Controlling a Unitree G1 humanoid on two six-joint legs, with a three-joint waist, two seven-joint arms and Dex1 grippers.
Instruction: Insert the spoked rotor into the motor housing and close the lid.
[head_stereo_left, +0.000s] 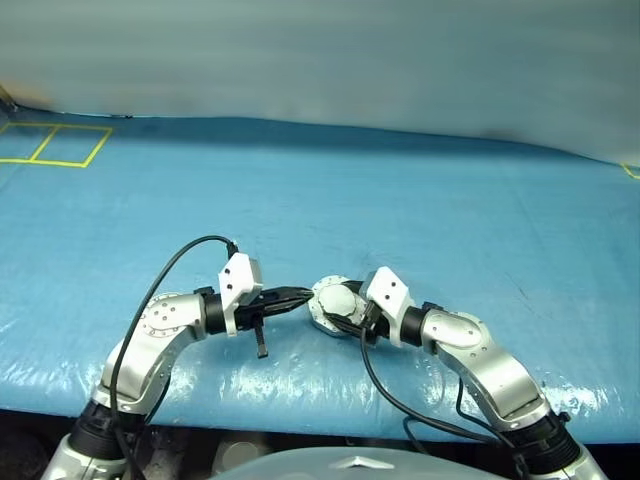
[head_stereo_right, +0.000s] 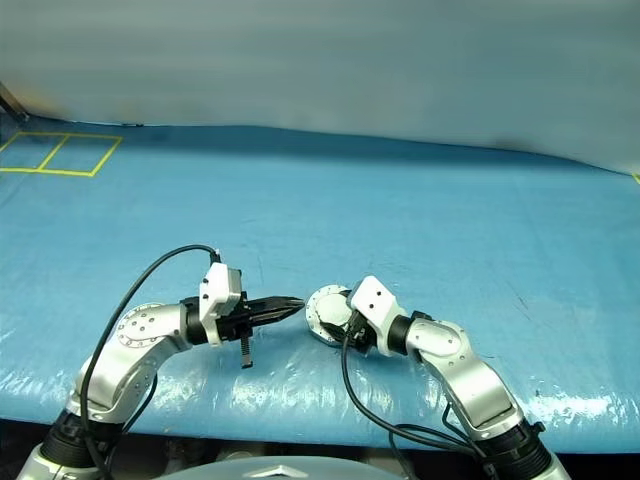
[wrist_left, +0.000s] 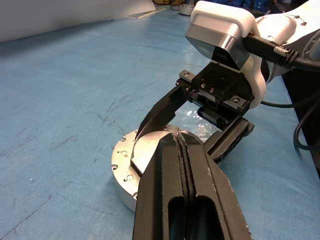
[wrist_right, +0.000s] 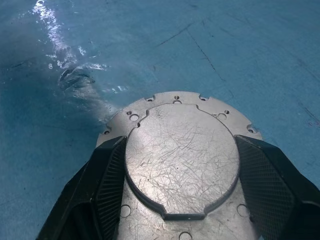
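Observation:
The fingers of the robot's right gripper are on both sides of the lid's raised centre circle (head_stereo_left: 338, 300), so next the right gripper opens, turns and squeezes the lid and motor housing (head_stereo_left: 327, 328) from the top and bottom side.
The motor housing (head_stereo_left: 322, 323) lies on the blue table near its front edge, with the lid (wrist_right: 182, 175) down flat on top, pale grey side up. My right gripper (wrist_right: 180, 140) reaches over it from the right. Its black fingers (wrist_right: 107, 175) sit on either side of the lid's raised centre circle, pads against its rim. My left gripper (wrist_left: 181, 142) comes in from the left, shut with nothing in it. Its tip sits over the lid's near-left edge; whether it touches, I cannot tell. The spoked rotor is hidden.
The blue plastic sheet (head_stereo_left: 400, 200) covers the whole table, and its front edge (head_stereo_left: 330, 410) runs just below the arms. Yellow tape squares (head_stereo_left: 55, 145) mark the far left corner. Black cables (head_stereo_left: 180, 260) loop from both wrists.

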